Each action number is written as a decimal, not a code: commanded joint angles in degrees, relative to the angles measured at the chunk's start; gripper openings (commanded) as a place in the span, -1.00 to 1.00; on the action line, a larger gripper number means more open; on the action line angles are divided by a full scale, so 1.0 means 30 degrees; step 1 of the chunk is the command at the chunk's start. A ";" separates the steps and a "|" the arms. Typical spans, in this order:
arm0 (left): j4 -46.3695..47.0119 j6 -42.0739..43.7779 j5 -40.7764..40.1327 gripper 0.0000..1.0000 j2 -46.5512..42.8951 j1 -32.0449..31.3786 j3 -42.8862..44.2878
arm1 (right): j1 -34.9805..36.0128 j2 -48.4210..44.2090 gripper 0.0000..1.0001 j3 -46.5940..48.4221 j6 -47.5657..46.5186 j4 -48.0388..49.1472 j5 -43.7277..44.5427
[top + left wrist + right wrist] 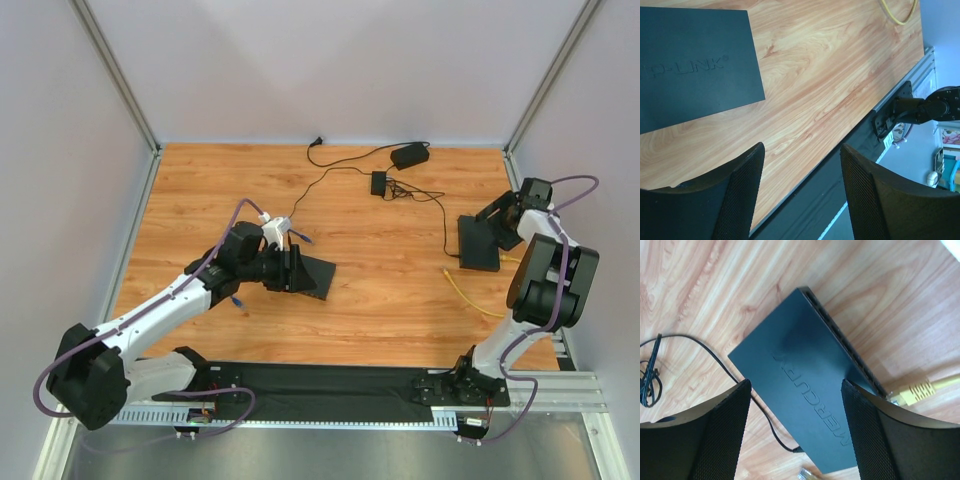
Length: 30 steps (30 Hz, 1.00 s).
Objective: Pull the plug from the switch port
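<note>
Next, my right gripper pushes the socket edge [841, 338] toward the middle of the table before it pulls the plug, because the switch [479, 246] is too far away for my left gripper to hold.
The switch [805, 385] is a flat black oblong box marked MERCURY, with a row of sockets along its right long edge. It also shows at the right of the top view [478, 243]. A yellow cable's plug [910, 390] sits at the socket row, and its tip is hidden behind my right finger. My right gripper [796, 382] is open just above the switch, with its fingers either side of it, and it also shows in the top view [497, 222]. My left gripper [290, 268] is open and empty over bare wood [801, 147].
A squarer black TP-LINK slab [695, 65] lies by my left gripper [312, 272]. A black power lead [740, 385] runs to the switch from an adapter [409, 155] at the back. The yellow cable [470, 297] loops on the table, and a loose clear plug [807, 473] lies near the switch.
</note>
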 commanded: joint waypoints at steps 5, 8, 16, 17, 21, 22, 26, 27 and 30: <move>0.1056 0.0336 0.0583 0.40 0.0067 -0.0094 0.0266 | -0.0130 0.1564 0.50 0.1753 -0.1359 0.0733 0.1312; 0.1056 0.0365 0.0525 0.40 0.0125 -0.0123 0.0149 | -0.0130 0.2120 0.50 0.2017 -0.1828 0.0645 0.1665; 0.0763 0.0395 0.0554 0.40 0.0301 -0.0094 0.0236 | -0.0130 0.2299 0.47 0.1491 -0.2531 0.0996 0.1167; 0.0763 0.0424 0.0525 0.39 0.0272 -0.0123 0.0236 | -0.0130 0.2153 0.47 0.1374 -0.2561 0.0998 0.1080; 0.0470 0.0482 0.0379 0.39 0.0154 -0.0123 0.0295 | -0.0130 0.1772 0.46 0.1081 -0.2561 0.0851 0.1021; 0.0470 0.0453 0.0349 0.40 0.0067 -0.0123 0.0266 | -0.0130 0.1626 0.46 0.0992 -0.2590 0.0880 0.0614; 0.0499 0.0249 0.0378 0.40 0.0008 -0.0152 0.0265 | 0.0191 0.1216 0.39 0.0290 -0.2443 0.1290 -0.0560; 0.0441 0.0219 0.0349 0.39 -0.0021 -0.0210 0.0381 | 0.0366 0.1156 0.38 0.0201 -0.2531 0.1262 -0.0591; 0.0091 0.0394 -0.0001 0.39 0.0124 -0.0357 0.0732 | 0.1040 0.1010 0.35 0.0055 -0.2184 0.0881 -0.0825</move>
